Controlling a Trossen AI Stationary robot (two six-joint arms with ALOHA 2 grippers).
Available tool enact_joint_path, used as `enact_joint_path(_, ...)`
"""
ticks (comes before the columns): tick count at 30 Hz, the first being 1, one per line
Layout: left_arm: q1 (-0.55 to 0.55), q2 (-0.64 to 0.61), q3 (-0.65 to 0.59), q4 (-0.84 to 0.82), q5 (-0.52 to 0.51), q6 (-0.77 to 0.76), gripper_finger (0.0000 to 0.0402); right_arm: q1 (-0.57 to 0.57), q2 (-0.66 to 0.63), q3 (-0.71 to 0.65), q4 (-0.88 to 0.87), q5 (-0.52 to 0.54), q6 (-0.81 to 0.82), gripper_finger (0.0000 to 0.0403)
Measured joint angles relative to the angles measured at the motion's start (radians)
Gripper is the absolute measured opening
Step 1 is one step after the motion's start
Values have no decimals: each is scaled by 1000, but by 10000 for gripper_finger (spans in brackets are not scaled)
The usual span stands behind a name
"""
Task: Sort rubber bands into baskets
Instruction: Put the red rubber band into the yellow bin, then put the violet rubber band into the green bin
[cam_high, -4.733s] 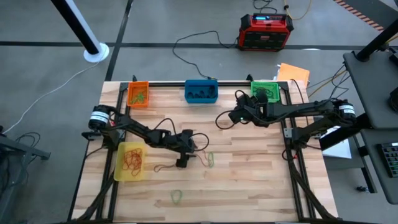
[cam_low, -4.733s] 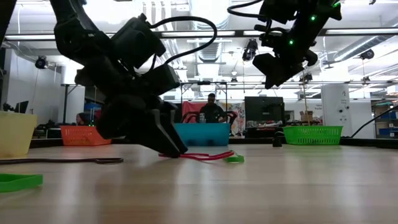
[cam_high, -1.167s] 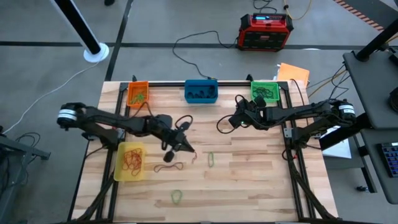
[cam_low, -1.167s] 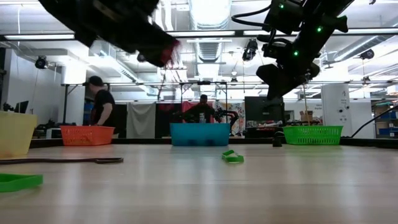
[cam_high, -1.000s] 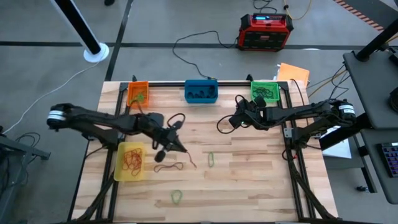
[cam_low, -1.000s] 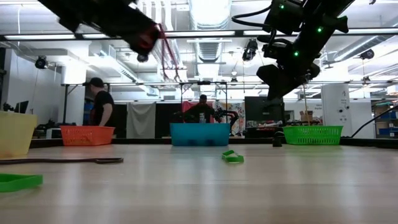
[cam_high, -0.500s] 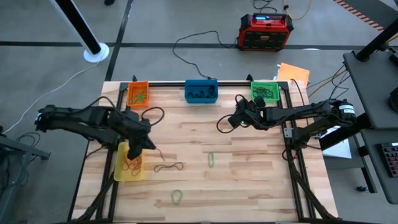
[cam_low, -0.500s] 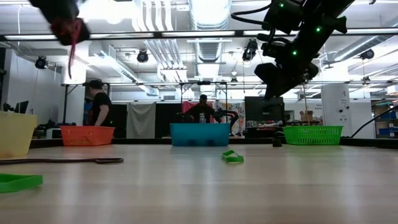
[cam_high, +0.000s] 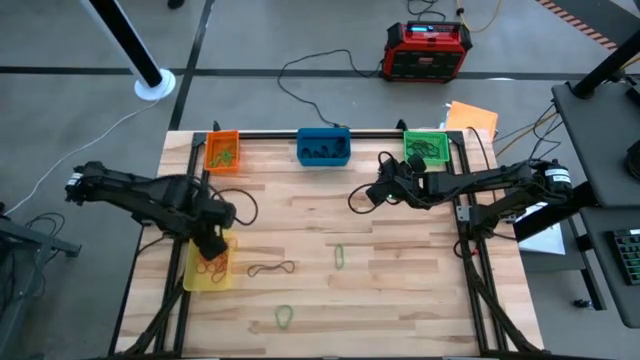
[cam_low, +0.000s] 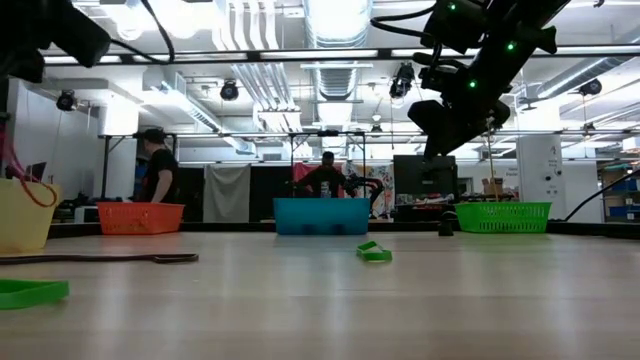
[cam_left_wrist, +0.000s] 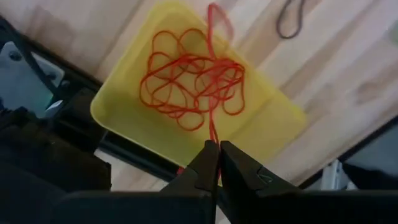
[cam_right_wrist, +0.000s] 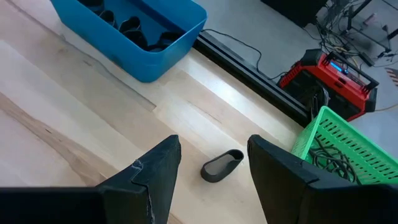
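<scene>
The red rubber band (cam_low: 18, 172) hangs over the yellow basket of matching red bands (cam_high: 211, 267). My left gripper should now move down until close above them, then let go.
My left gripper (cam_high: 212, 243) hovers over the yellow basket (cam_high: 197, 278) at the table's left, pointing down, shut on a red rubber band (cam_left_wrist: 212, 74). Several red bands (cam_left_wrist: 186, 87) lie in that basket. My right gripper (cam_right_wrist: 214, 142) stands open above the table at the far right, near the green basket (cam_high: 425, 146), holding nothing. A dark band (cam_high: 272, 269) and two green bands (cam_high: 340, 256) (cam_high: 285, 317) lie flat on the wood. The orange basket (cam_high: 222, 152) and the blue basket (cam_high: 323, 146) stand along the far edge. My left gripper pinches one strand of the red rubber band (cam_left_wrist: 213, 132) between its two fingertips, coming from above and pointing down. The band hangs slack below the fingers, and its lower loop (cam_left_wrist: 217, 18) swings outside the yellow basket's rim.
A small black loop (cam_right_wrist: 222, 165) lies on the table just beyond my right gripper's fingers. Black bands sit in the blue basket (cam_right_wrist: 134, 31). A red-and-black power box (cam_high: 428, 50) and cables lie on the floor behind the table. People stand in the room beyond.
My left gripper has carried the red band from the table's middle toward the left edge and now stands over the yellow basket. It has rolled and tipped from slanting to pointing down. The band's loose end now hangs out past the basket's rim. My right gripper has kept still.
</scene>
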Motion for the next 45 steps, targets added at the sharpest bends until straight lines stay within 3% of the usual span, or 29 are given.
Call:
enact_joint_path(15, 0, 233, -12, -73, 22, 59, 0, 0, 0, 0, 4, -5, -5, 183)
enact_joint_path(30, 0, 448, -125, -76, 74, 197, 0, 4, 0, -1, 4, -26, -8, 183)
enact_joint_path(40, 0, 504, -124, 21, 26, 248, 2, 5, 0, -1, 4, -26, -8, 183)
enact_joint_path(45, 0, 492, -123, 51, 26, 248, 38, 5, 0, -1, 4, -26, -8, 183)
